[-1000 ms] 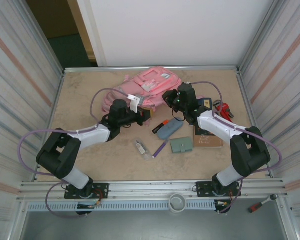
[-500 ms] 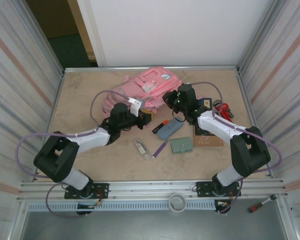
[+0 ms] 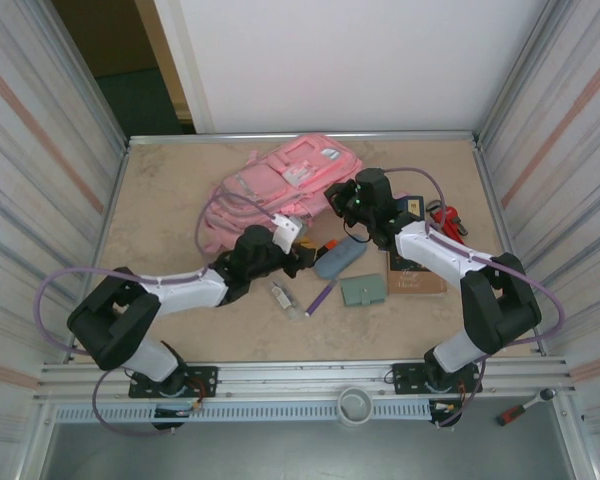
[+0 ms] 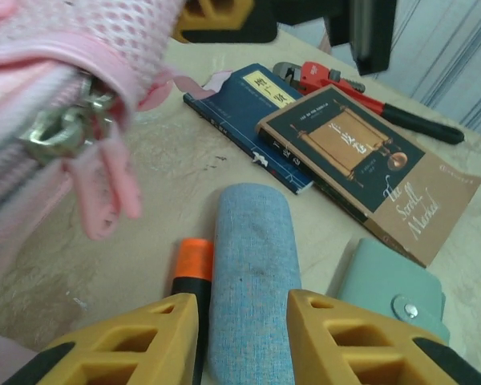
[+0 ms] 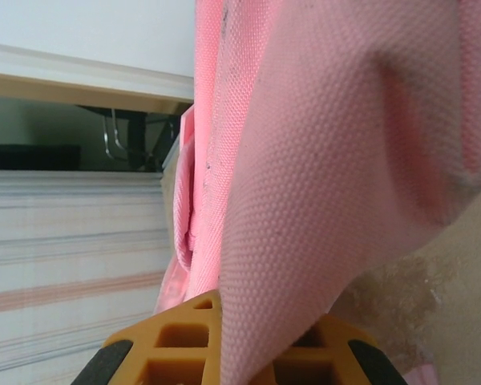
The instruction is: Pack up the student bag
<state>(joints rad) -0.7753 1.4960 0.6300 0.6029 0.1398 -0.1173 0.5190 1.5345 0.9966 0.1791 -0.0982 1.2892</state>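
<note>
The bag's zip pulls (image 4: 104, 180) hang next to the open fingers of the robot's left gripper, which point at the pencil pouch (image 4: 255, 277). The robot should swing the fingers back around the zip pulls.
The pink student bag (image 3: 290, 175) lies at the back middle of the table. My right gripper (image 3: 338, 196) is at its right edge, shut on a fold of the bag's pink fabric (image 5: 329, 120), which fills the space between the fingers (image 5: 184, 337). My left gripper (image 3: 300, 262) hovers in front of the bag, open. Its yellow fingers (image 4: 144, 337) point toward a grey-blue pencil pouch (image 4: 248, 265) without touching it. The bag's zip pull (image 4: 60, 132) hangs at upper left in the left wrist view.
An orange highlighter (image 4: 194, 261) lies beside the pouch (image 3: 340, 257). A brown book (image 3: 415, 275), a blue book (image 4: 240, 112), a green wallet (image 3: 363, 290), a red wrench (image 3: 445, 218), a purple pen (image 3: 320, 297) and a small clear tube (image 3: 280, 295) lie around. Striped and white walls enclose the table.
My left gripper has opened, left the bag's front edge, and moved right and nearer, to a spot left of the pouch. My right gripper has kept its grip on the bag.
</note>
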